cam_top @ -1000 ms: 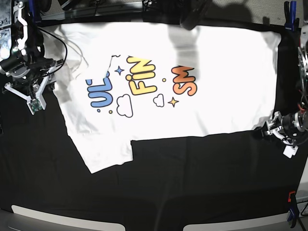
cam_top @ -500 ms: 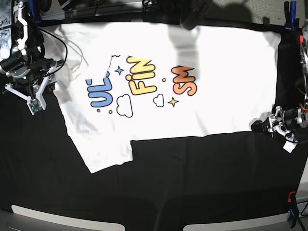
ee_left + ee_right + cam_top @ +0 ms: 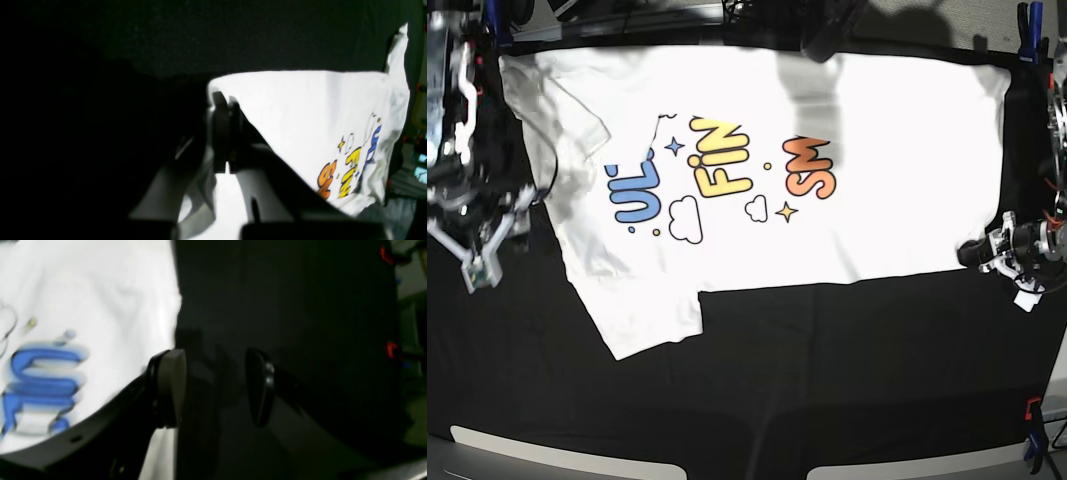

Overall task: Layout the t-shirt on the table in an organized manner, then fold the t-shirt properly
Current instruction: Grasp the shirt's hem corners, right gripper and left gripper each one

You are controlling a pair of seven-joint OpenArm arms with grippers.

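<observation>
The far sleeve lies spread loose past the t-shirt's straight far edge, so that sleeve will sag and drag behind as I carry the t-shirt's edge toward my base.
The white t-shirt lies spread print-up across the far half of the black table, with one sleeve reaching toward the near edge at the left. My left gripper sits at the shirt's near right hem corner. In the left wrist view its fingers press together on that corner of the t-shirt. My right gripper hangs over black cloth just left of the shirt. In the right wrist view the right gripper stands open and empty beside the t-shirt's edge.
A blue clamp holds the cloth at the far right corner, and another clamp sits at the near right edge. Red clamps show along the table edge in the right wrist view. Cables and dark gear lie beyond the far edge.
My left gripper has closed at the shirt's hem corner. The right arm has moved toward the near edge, away from the far left sleeve, which now shows fully.
</observation>
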